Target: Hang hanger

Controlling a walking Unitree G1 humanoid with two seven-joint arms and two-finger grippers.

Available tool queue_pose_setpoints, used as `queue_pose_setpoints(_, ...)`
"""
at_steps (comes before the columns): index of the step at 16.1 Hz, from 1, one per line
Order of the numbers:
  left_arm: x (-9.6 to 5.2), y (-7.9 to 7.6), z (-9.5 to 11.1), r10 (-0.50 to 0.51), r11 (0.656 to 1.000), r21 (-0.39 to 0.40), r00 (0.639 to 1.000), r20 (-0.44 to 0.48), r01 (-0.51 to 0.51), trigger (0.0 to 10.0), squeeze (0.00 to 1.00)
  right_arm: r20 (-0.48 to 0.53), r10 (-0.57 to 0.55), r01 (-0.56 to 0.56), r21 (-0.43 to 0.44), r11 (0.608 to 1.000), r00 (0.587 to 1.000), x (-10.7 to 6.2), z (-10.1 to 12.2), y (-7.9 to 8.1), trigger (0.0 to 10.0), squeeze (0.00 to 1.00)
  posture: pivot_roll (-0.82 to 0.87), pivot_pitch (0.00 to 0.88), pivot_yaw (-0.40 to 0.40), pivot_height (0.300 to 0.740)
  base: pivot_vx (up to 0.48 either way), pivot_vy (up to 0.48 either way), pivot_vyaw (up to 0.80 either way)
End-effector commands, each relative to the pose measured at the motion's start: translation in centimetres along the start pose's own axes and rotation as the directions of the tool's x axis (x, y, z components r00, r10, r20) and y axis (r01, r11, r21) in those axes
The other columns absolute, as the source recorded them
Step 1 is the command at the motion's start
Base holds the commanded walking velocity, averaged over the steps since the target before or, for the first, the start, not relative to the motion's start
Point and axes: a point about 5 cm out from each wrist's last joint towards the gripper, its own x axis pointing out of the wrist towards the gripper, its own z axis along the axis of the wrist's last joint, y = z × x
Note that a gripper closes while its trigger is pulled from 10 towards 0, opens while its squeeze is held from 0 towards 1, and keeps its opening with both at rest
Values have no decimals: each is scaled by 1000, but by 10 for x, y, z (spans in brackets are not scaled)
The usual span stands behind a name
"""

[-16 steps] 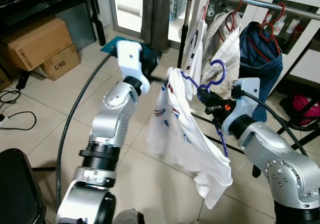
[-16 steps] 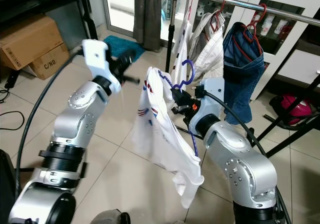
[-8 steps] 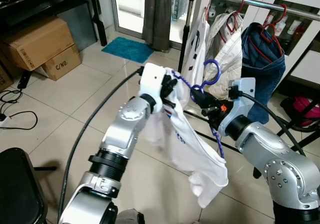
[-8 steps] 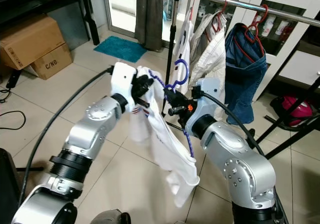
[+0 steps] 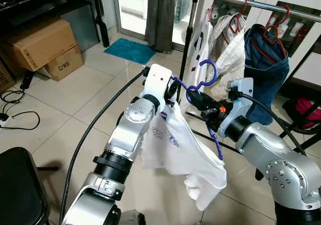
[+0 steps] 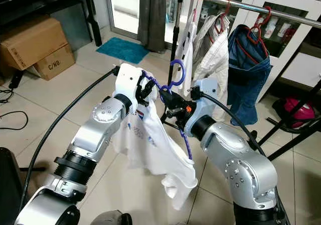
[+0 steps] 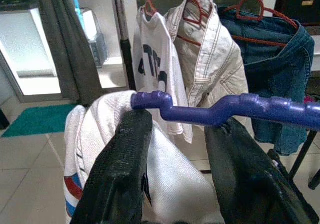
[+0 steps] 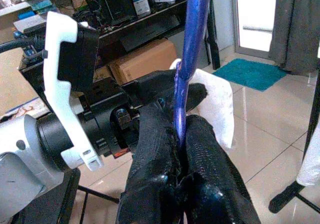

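My gripper will pull the cloth (image 5: 173,129), and the cloth will spread out and stay hooked on the purple hanger's tip, because the white T-shirt's shoulder is bunched (image 7: 131,102) around that tip.
A purple hanger (image 5: 207,70) carries a white T-shirt (image 5: 175,144) that hangs down between my arms. My right gripper (image 5: 199,102) is shut on the hanger's stem just below the hook; in the right wrist view the purple hanger (image 8: 193,34) rises from between the closed fingers (image 8: 155,149). My left gripper (image 5: 173,88) sits at the shirt's left shoulder. In the left wrist view its fingers (image 7: 125,154) stand apart astride the bunched shirt (image 7: 100,129), and the hanger's arm (image 7: 210,111) crosses their tips. The clothes rail (image 5: 251,3) is beyond and above the hook.
On the rail hang a white shirt (image 5: 200,39), a beige shirt (image 5: 231,49) and a denim garment (image 5: 263,64) on red hangers. Cardboard boxes (image 5: 40,44) stand at the left, a teal mat (image 5: 129,50) lies behind, a black stool (image 5: 17,190) is at the lower left, and a pink bag (image 5: 306,107) is at the right.
My left arm swung in from the raised left side to the shirt's shoulder on the hanger. The shirt now drapes lower. The hanger shifted slightly to the left.
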Motion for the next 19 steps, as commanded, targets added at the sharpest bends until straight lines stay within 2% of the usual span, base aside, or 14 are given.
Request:
queue_pose_setpoints(1, -1, -6, 3, 7, 1000, -12, 1000, 3, -7, 10000, 0, 38, 24, -23, -27, 999, 999, -2, 11, 3, 10000, 0, -31, 1, -17, 740, 0, 0, 0)
queue_pose_setpoints(4, -4, -10, 2, -3, 1000, -28, 1000, 17, 3, 10000, 0, 33, 5, -4, -29, 1000, 999, -3, 11, -1, 10000, 0, -31, 1, -17, 740, 0, 0, 0)
queue_pose_setpoints(5, -6, -16, 6, -62, 998, -25, 997, 49, 63, 10000, 0, 24, -17, 18, -31, 999, 1000, -3, 10, -4, 10000, 0, -32, 5, -19, 740, 0, 0, 0)
queue_pose_setpoints(7, -8, -19, 9, -101, 995, -9, 993, 67, 102, 10000, 0, 20, -30, 31, -32, 999, 999, -3, 9, -6, 10000, 0, -33, 6, -19, 740, 0, 0, 0)
queue_pose_setpoints(8, -14, -12, 7, -48, 999, 1, 998, 32, 48, 10000, 0, 19, -30, 30, -30, 999, 999, -3, 9, -6, 10000, 0, -34, 8, -18, 740, 0, 0, 0)
queue_pose_setpoints(11, -25, -4, 7, -14, 1000, -7, 1000, 13, 14, 10000, 0, 16, -29, 30, -27, 999, 999, -3, 9, -8, 10000, 0, -33, 13, -19, 740, 0, 0, 0)
queue_pose_setpoints(15, -31, -12, 10, -103, 995, 4, 994, 34, 103, 10000, 0, 5, -36, 37, -30, 999, 999, -3, 8, -11, 10000, 0, -32, 12, -20, 740, 0, 0, 0)
queue_pose_setpoints(16, -31, -10, 10, -74, 997, 9, 997, 22, 73, 10000, 0, 5, -35, 35, -31, 999, 999, -3, 8, -11, 10000, 0, -34, 10, -17, 740, 0, 0, 0)
queue_pose_setpoints(18, -29, 4, 7, 54, 998, 13, 999, -6, -54, 10000, 0, 9, -25, 25, -33, 999, 1000, -2, 9, -10, 10000, 0, -36, 4, -17, 740, 0, 0, 0)
queue_pose_setpoints(19, -28, 8, 6, 77, 997, 6, 997, -11, -76, 10000, 0, 11, -18, 18, -34, 999, 1000, -2, 9, -9, 10000, 0, -36, 3, -17, 740, 0, 0, 0)
